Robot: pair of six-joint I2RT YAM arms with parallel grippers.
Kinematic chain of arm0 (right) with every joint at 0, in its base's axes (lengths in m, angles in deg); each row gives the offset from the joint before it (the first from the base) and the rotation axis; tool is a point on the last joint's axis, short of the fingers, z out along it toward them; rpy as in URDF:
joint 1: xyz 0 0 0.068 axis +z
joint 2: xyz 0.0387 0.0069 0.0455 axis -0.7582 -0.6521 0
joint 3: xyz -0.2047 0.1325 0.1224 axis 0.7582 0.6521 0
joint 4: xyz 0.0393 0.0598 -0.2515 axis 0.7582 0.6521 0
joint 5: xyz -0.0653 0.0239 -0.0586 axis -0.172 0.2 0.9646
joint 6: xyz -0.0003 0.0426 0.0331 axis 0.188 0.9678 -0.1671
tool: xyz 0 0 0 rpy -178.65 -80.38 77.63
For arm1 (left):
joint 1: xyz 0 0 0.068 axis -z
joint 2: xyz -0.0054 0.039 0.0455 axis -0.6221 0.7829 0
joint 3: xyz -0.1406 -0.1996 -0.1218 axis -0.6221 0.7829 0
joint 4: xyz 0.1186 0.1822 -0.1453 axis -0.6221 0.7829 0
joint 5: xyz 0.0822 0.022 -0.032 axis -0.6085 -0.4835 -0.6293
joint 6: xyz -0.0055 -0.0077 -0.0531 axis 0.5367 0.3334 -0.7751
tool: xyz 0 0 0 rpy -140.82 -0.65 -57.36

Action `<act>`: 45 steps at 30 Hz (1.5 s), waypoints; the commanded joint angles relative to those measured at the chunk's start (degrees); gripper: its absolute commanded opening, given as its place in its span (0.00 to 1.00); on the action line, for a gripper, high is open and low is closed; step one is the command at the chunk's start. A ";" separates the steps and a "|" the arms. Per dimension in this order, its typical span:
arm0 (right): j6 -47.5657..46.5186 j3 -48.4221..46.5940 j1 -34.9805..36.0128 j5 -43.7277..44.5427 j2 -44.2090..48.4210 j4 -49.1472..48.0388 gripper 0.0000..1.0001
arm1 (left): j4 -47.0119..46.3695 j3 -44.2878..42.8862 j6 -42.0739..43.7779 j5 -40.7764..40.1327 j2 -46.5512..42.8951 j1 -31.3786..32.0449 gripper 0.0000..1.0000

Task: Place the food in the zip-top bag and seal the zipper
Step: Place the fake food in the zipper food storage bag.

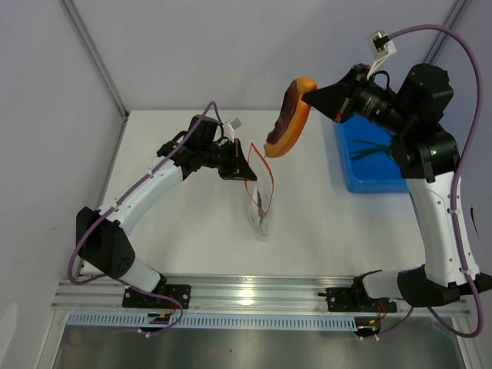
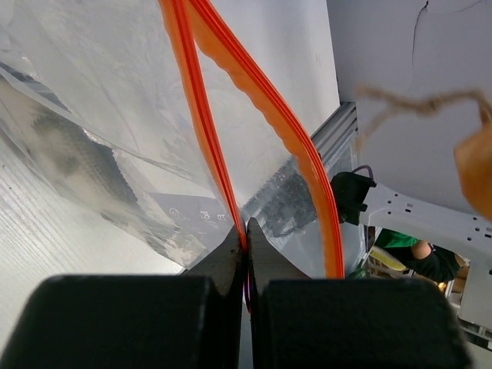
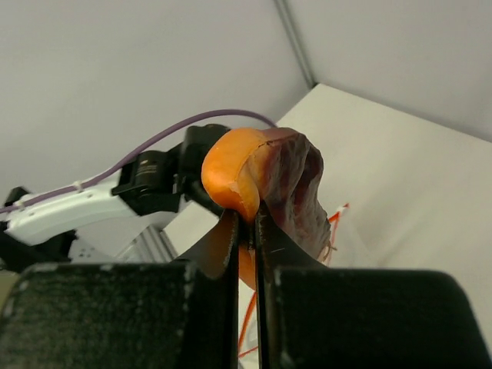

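My right gripper should keep carrying the orange bun to the bag's opening, because the orange bun's loose end points toward it. It should let go once that end is inside.
My right gripper is shut on the orange bun with a dark red stripe and holds it in the air, above and right of the bag. The wrist view shows the jaws pinching the bun by its edge. My left gripper is shut on one orange-red zipper strip and holds the clear zip-top bag up with its mouth open. A grey-brown fish-like piece lies inside the bag. Green leaf strips lie in the blue tray.
A blue plastic tray stands at the right, partly under my right arm. An aluminium rail runs along the near table edge. White walls close the back and left.
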 commanded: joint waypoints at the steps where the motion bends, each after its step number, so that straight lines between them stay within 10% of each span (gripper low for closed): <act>1: 5.48 2.68 0.45 -5.59 3.43 -7.55 0.00 | -0.49 -2.08 1.32 0.09 -0.12 0.36 0.00; 45: -15.25 28.78 20.14 21.64 7.04 -18.98 0.00 | -0.84 -1.64 -0.44 1.67 -2.67 0.36 0.00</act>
